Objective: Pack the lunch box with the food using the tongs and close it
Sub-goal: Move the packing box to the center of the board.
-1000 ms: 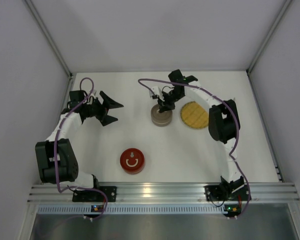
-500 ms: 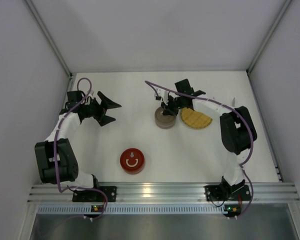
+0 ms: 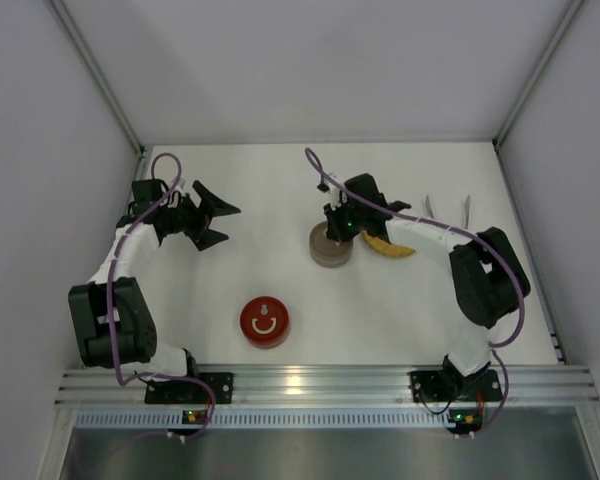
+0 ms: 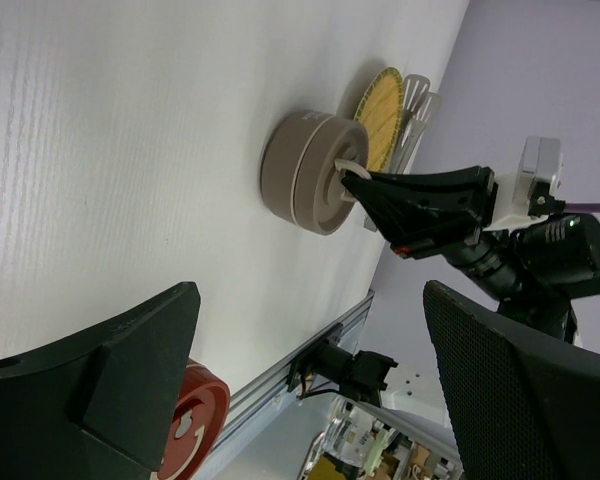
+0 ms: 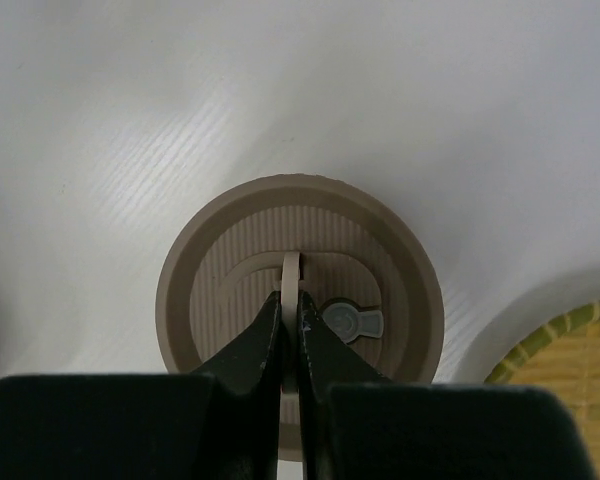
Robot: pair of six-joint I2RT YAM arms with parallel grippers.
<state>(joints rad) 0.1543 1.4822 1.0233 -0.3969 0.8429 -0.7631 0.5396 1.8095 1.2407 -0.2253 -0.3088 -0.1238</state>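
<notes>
The robot's right gripper has hold of the lunch box's handle point(image 5: 291, 272) and the space point(image 3: 322, 308) beside the red round box is free, so it should go on carrying the lunch box there until the lunch box stands.
The lunch box point(image 3: 330, 250) is a round beige tub with its ribbed lid point(image 5: 220, 290) on, standing mid-table. My right gripper point(image 5: 290, 300) is shut on the thin upright handle point(image 5: 291, 268) at the lid's centre, seen from the side in the left wrist view point(image 4: 365, 185). From above, the right gripper point(image 3: 334, 226) hangs over the box's back edge. The silver tongs point(image 3: 467, 207) lie at the back right, beyond the plate. My left gripper point(image 3: 225, 222) hovers open and holds nothing at the back left, facing the lunch box point(image 4: 305, 170). No food shows.
A yellow woven plate point(image 3: 395, 248) lies just right of the box, mostly under my right arm, its rim point(image 5: 570, 350) visible at the right wrist view's edge. A red round lidded tub point(image 3: 265, 322) sits near the front, left of centre. White walls enclose the table.
The right arm's elbow swung right and toward the front, uncovering the tongs and covering most of the plate. The box shifted slightly nearer. The left gripper barely moved.
</notes>
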